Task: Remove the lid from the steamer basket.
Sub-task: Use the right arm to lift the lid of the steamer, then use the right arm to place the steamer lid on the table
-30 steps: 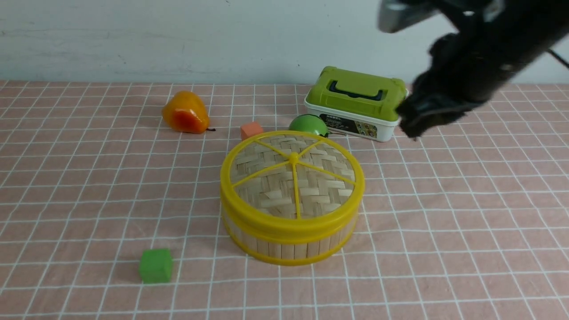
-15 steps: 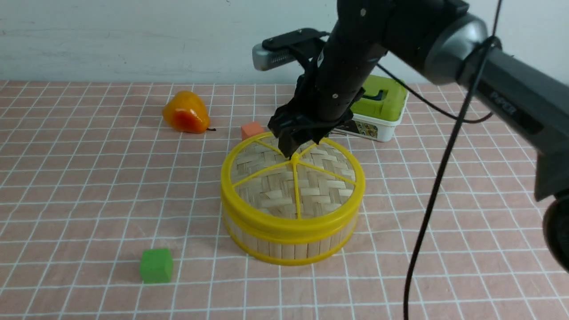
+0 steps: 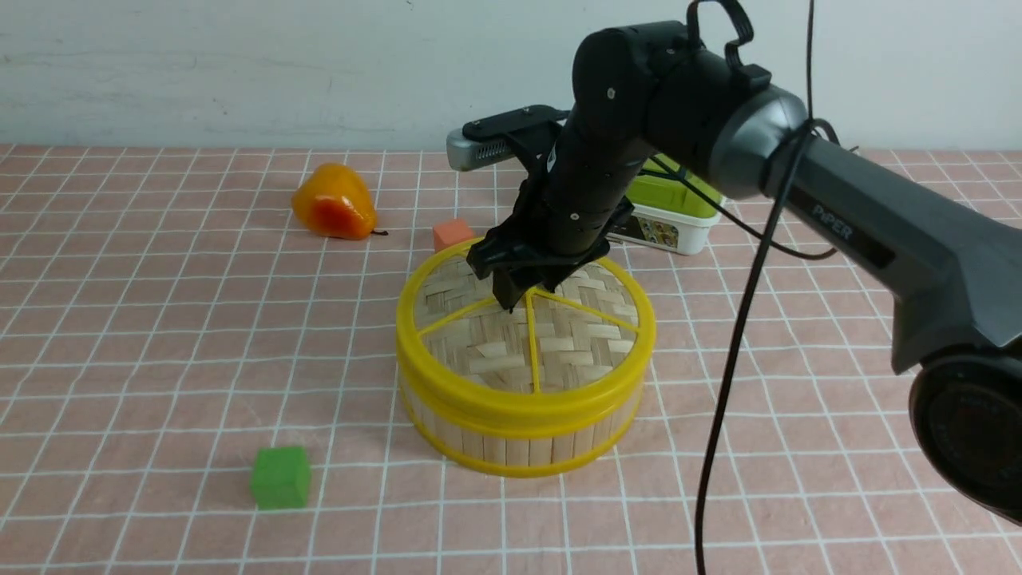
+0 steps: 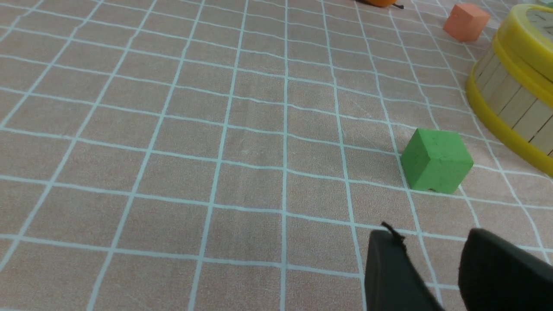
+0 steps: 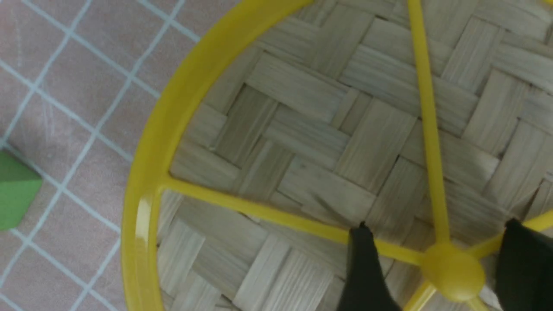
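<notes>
The lid should come off in one piece and leave the steamer basket in place when I lift it, because a seam runs under the lid's rim.
The lid, woven pale bamboo with a yellow rim and spokes, lies closed on the steamer basket in the middle of the table. My right gripper is down on the lid's centre. In the right wrist view the right gripper is open, with its two black fingers on either side of the yellow centre knob, gaps showing on both sides. The left gripper is open and empty above the cloth, near a green cube; the basket wall is beyond it. The left arm is not in the front view.
An orange pear lies far left. An orange cube sits behind the basket. A white box with a green lid stands behind the right arm. The green cube sits front left on the pink checked cloth.
My right arm has swung in from the far right and come down onto the lid's centre. The lid and the basket have not moved.
</notes>
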